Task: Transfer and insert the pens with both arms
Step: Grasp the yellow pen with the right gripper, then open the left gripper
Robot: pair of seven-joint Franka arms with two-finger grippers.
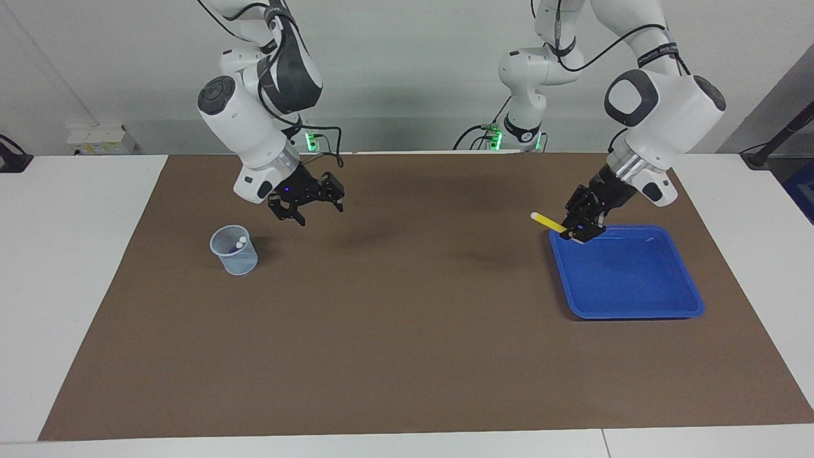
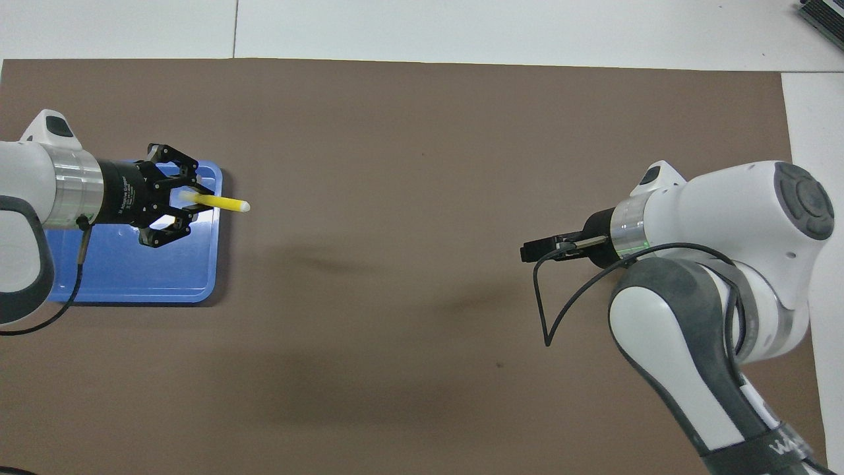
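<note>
The yellow pen's pale end (image 2: 243, 206) sticks out of my left gripper toward my open right gripper. My right gripper should keep moving in until its fingers close on that pale end.
My left gripper (image 1: 575, 230) is shut on the yellow pen (image 1: 548, 221) and holds it level in the air over the corner of the blue tray (image 1: 636, 310). The pen's pale end points toward the middle of the table. It also shows in the overhead view (image 2: 221, 203), held by the left gripper (image 2: 191, 201) over the tray (image 2: 132, 290). My right gripper (image 1: 320, 212) is open and empty, raised over the mat beside a clear cup (image 1: 234, 249). Two pens stand in the cup with pale ends up. In the overhead view the right arm hides the cup; the right gripper (image 2: 531, 251) shows edge-on.
A brown mat (image 1: 407, 331) covers most of the white table. A white box (image 1: 95, 138) sits off the mat at the right arm's end, near the robots. A black cable (image 2: 547, 310) loops down from the right wrist.
</note>
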